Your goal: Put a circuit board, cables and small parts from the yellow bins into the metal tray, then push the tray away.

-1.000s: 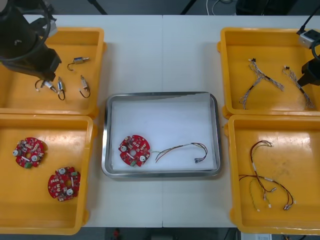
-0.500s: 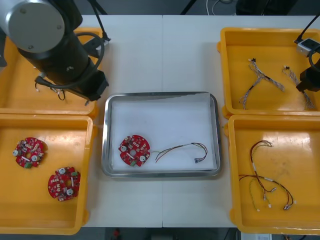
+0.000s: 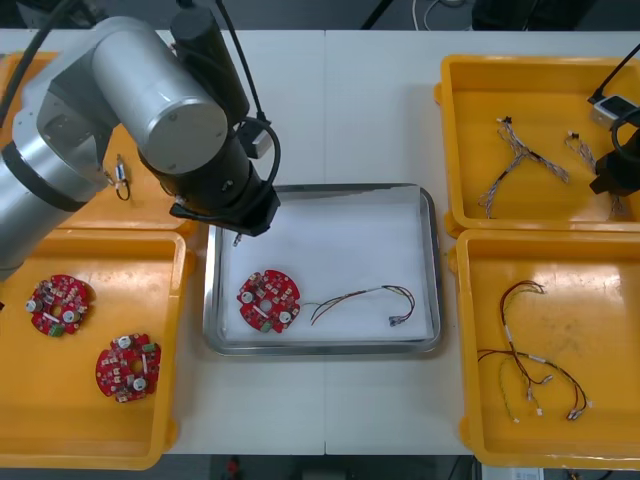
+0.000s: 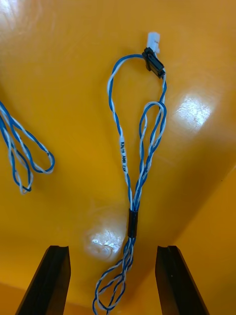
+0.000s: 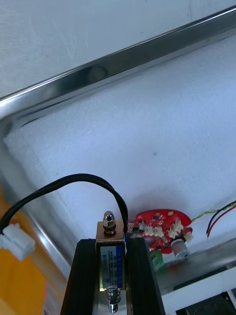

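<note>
The twisted blue and white cable will stay in a bundle when I lift and carry it, because a black band holds the cable's loops together at the middle.
My left gripper is shut on a small metal part with a black lead, held over the far-left corner of the metal tray. In the tray's white inside lie a red circuit board and a red and yellow cable; the left wrist view has the same board beyond the fingers. My right gripper hangs open over the far right yellow bin, its fingers either side of a twisted blue and white cable. In the front view it stands at the right edge.
The near left bin holds two more circuit boards. One small metal part shows in the far left bin beside my left arm. Another blue and white cable lies in the far right bin; black and coloured cables in the near right bin.
My left arm has swung from the far left bin to the tray's far-left corner, carrying the small metal part. The right gripper has edged slightly nearer inside its bin.
</note>
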Tool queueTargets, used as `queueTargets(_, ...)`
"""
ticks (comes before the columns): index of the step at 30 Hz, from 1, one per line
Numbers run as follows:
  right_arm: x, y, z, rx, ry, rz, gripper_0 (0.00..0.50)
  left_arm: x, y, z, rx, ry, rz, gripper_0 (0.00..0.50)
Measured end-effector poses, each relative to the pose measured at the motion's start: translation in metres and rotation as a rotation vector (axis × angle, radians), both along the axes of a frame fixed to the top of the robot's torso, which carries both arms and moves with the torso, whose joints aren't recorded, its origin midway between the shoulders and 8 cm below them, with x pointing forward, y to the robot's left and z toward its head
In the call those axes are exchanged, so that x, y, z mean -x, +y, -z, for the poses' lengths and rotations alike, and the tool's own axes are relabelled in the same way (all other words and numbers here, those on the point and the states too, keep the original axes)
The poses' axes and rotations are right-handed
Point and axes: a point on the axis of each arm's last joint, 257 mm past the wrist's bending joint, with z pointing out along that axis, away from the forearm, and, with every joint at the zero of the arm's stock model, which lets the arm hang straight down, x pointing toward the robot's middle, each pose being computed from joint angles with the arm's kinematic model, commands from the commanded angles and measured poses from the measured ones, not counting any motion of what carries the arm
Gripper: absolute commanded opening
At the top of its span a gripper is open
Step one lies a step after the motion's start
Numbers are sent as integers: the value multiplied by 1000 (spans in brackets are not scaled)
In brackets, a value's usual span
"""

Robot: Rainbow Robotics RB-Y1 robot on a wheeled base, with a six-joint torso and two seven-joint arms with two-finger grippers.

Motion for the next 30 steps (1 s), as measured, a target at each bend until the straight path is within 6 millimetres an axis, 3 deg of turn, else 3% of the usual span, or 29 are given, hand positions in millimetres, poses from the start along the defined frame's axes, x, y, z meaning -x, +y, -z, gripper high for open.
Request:
queueTargets(6,-1,-7,11,0,-7,13,500,-8,-5,26,2,4,-4,0)
queueTargets(12,-1,-12,20,-4,-10,30,500,-11,-3,38,-30,-12,2,0)
queueTargets(29,2,-12,27,-16,3,38,500,-19,-10,44,-29,-56,21,3)
queueTargets(30,2,-12,27,-16,3,38,447,-19,-9,44,-30,-57,21,34)
